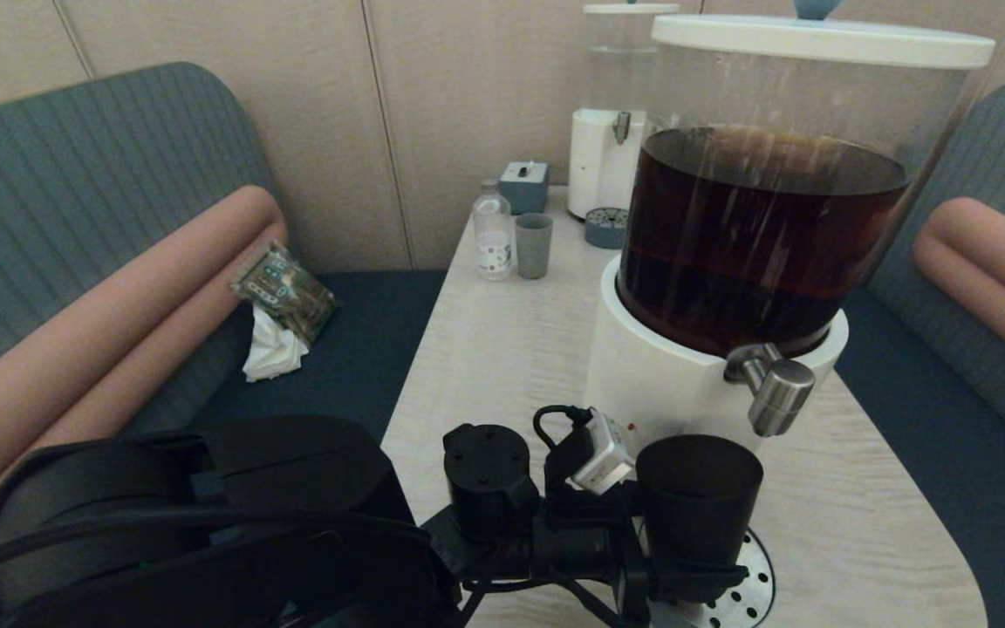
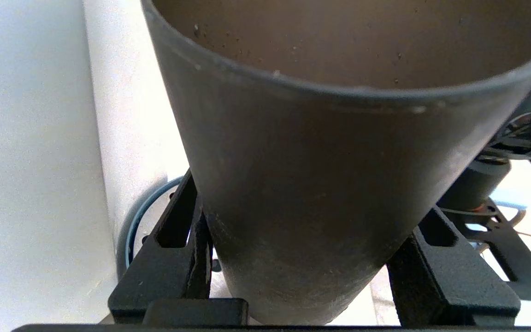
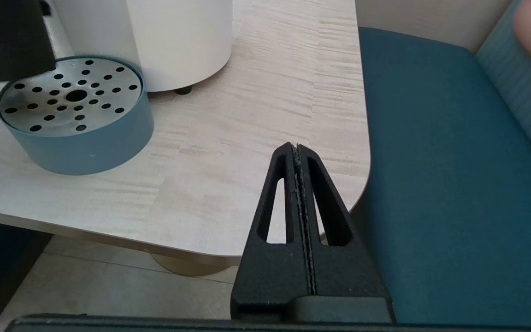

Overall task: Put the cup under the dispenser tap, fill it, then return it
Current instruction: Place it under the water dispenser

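Observation:
The black cup (image 1: 698, 497) is upright over the drip tray (image 1: 748, 588). My left gripper keeps moving toward the silver tap and lets go once the cup's bottom rests on the drip tray.
The matte black cup (image 1: 699, 506) stands upright in my left gripper (image 1: 686, 576), which is shut on its lower body. From the left wrist the cup (image 2: 321, 184) fills the view, with a black finger (image 2: 173, 258) against each side. The cup sits low and a little left of the silver dispenser tap (image 1: 773, 392), which juts from the large dispenser (image 1: 755, 227) of dark brown liquid. It is over the left part of the perforated drip tray (image 1: 751, 584). I cannot tell what is inside the cup. My right gripper (image 3: 297, 148) is shut and empty off the table's near right corner.
At the table's far end stand a grey-green cup (image 1: 533, 246), a small bottle (image 1: 492, 237), a blue-grey box (image 1: 524, 186) and the smaller clear dispenser (image 1: 611, 131). The drip tray (image 3: 76, 99) is blue-walled. Blue benches flank the table (image 1: 502, 349); a packet (image 1: 284, 292) lies on the left one.

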Available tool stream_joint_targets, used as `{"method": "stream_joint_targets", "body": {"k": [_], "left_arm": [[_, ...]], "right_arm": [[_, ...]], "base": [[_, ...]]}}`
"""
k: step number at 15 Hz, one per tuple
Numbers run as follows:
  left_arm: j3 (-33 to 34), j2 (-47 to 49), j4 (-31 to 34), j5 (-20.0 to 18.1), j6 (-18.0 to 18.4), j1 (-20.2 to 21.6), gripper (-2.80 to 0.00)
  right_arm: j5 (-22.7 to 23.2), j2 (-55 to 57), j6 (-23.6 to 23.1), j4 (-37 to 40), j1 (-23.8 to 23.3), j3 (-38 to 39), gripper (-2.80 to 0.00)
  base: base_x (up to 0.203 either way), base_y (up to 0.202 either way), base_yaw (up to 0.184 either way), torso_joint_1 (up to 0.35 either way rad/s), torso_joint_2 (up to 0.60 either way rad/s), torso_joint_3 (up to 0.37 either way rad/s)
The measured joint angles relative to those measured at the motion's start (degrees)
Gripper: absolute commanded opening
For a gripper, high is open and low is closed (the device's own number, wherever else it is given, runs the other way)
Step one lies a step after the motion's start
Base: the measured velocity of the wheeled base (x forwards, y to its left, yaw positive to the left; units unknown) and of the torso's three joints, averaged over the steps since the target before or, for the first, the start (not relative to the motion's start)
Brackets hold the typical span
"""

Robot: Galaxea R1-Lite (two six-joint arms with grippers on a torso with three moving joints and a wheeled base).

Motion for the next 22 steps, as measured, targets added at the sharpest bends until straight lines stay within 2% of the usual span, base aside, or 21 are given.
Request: {"method": "stream_joint_targets", "body": {"k": [14, 22], "left_arm": [[-8.4, 7.2, -0.1, 0.4, -0.3, -0.2, -2.8], [-9.2, 7.6, 0.0, 1.2, -0.3, -0.2, -2.8]], "right_arm": [[0.0, 0.0, 0.0, 0.0, 0.0, 0.0, -2.8], [0.0, 0.0, 0.0, 0.0, 0.0, 0.0, -2.8]], "base": [[0.0, 0.0, 0.0, 0.0, 0.0, 0.0], [0.0, 0.0, 0.0, 0.0, 0.0, 0.0]]}}
